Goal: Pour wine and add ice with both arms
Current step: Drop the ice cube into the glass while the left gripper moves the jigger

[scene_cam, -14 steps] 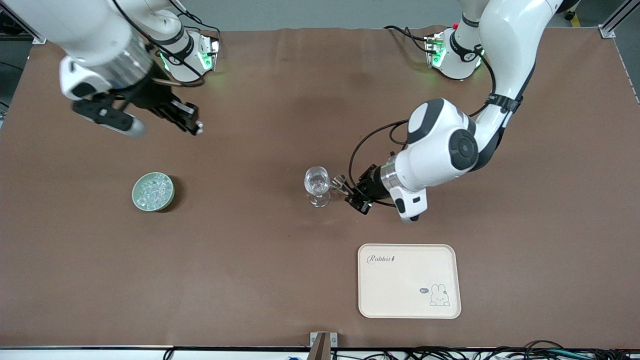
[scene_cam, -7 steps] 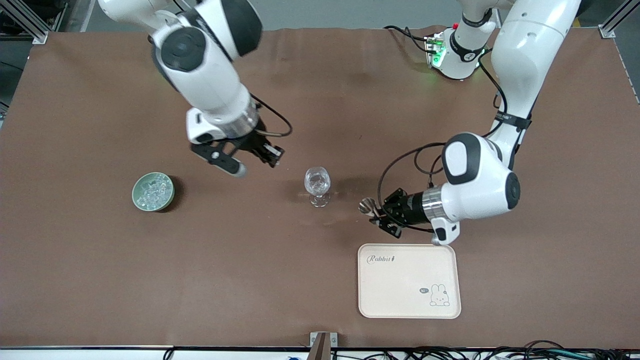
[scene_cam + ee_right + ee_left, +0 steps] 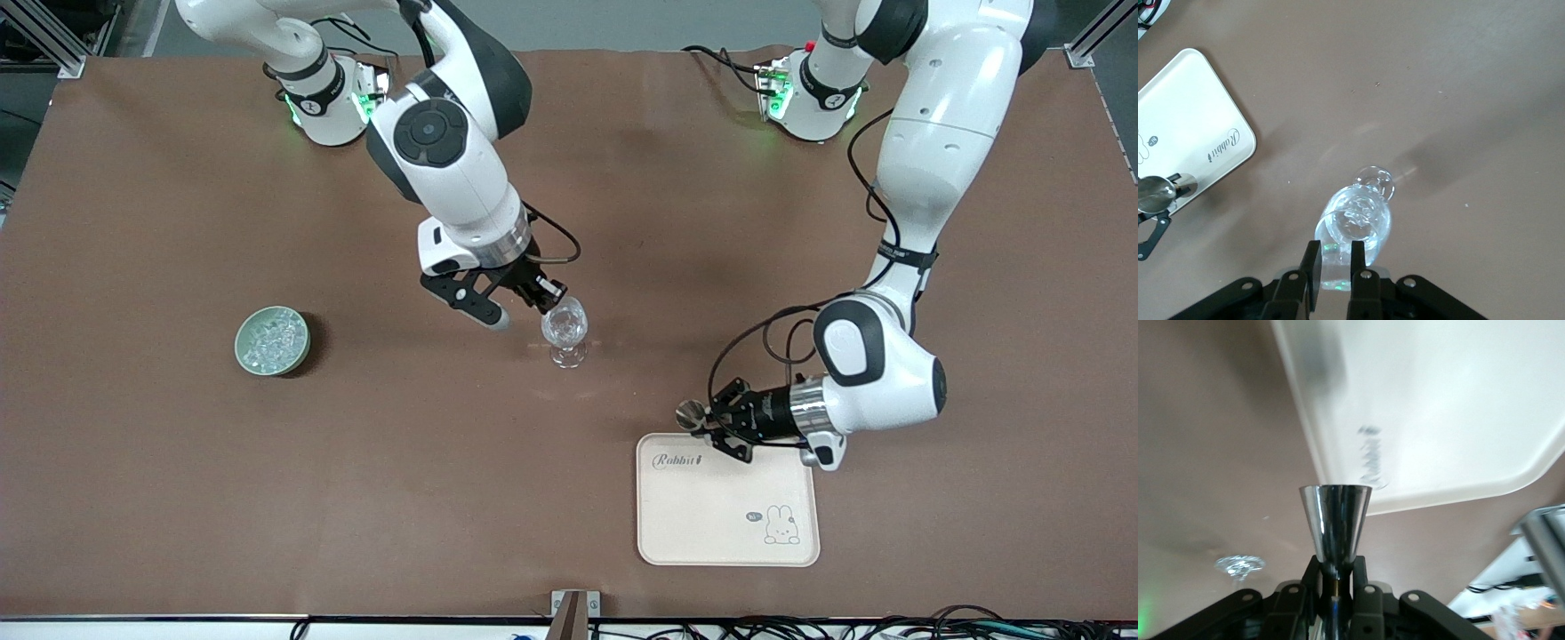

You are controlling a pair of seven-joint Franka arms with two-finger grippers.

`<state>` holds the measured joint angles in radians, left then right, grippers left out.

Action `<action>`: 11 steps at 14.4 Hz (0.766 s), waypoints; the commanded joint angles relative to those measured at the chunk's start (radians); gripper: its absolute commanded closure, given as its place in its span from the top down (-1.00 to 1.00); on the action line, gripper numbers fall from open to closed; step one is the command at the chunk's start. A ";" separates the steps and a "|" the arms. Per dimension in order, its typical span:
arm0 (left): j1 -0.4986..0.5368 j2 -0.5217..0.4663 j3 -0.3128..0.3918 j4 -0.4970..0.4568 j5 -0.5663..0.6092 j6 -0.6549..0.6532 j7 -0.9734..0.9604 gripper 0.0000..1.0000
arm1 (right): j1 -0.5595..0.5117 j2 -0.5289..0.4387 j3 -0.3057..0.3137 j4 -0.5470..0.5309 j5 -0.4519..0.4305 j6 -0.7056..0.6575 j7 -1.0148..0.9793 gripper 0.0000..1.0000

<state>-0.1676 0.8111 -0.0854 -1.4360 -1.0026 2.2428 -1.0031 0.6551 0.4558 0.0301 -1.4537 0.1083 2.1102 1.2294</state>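
Observation:
The robot's left gripper should level the measuring cup (image 3: 690,414), which hangs tilted at the tray's corner, and move it over the tray's middle (image 3: 728,498) before the gripper opens.
A clear stemmed glass (image 3: 564,330) stands upright mid-table. My right gripper (image 3: 549,302) hangs right at the glass's rim and is shut on one small clear ice cube (image 3: 1340,265); the glass (image 3: 1358,223) shows just past its fingertips. More ice (image 3: 271,338) fills a green bowl (image 3: 244,354) toward the right arm's end. My left gripper (image 3: 714,423) is shut on the stem of a shiny metal measuring cup (image 3: 689,414), held sideways over the tray's corner. The left wrist view shows the cup (image 3: 1335,520) and the glass (image 3: 1239,565).
A cream tray (image 3: 711,524) with a rabbit print lies nearer the front camera than the glass, toward the left arm's end; it also shows in the left wrist view (image 3: 1458,387) and the right wrist view (image 3: 1185,113). Cables run along the table's front edge.
My right arm swung from near its base over to the glass's rim. My left arm carried the metal cup from beside the glass to the tray's corner.

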 commanded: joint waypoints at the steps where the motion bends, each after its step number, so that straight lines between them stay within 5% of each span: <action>1: 0.008 0.023 0.062 0.032 -0.187 -0.020 0.073 -0.99 | 0.012 0.040 -0.007 0.013 -0.018 0.040 0.028 -0.91; 11: 0.028 0.105 0.162 0.101 -0.540 -0.205 0.188 -0.99 | 0.044 0.061 -0.010 -0.007 -0.032 0.051 0.035 -0.84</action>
<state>-0.1488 0.8772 0.0508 -1.3912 -1.4817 2.1037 -0.8397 0.6885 0.5169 0.0294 -1.4548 0.0956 2.1601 1.2411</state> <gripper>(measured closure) 0.784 0.784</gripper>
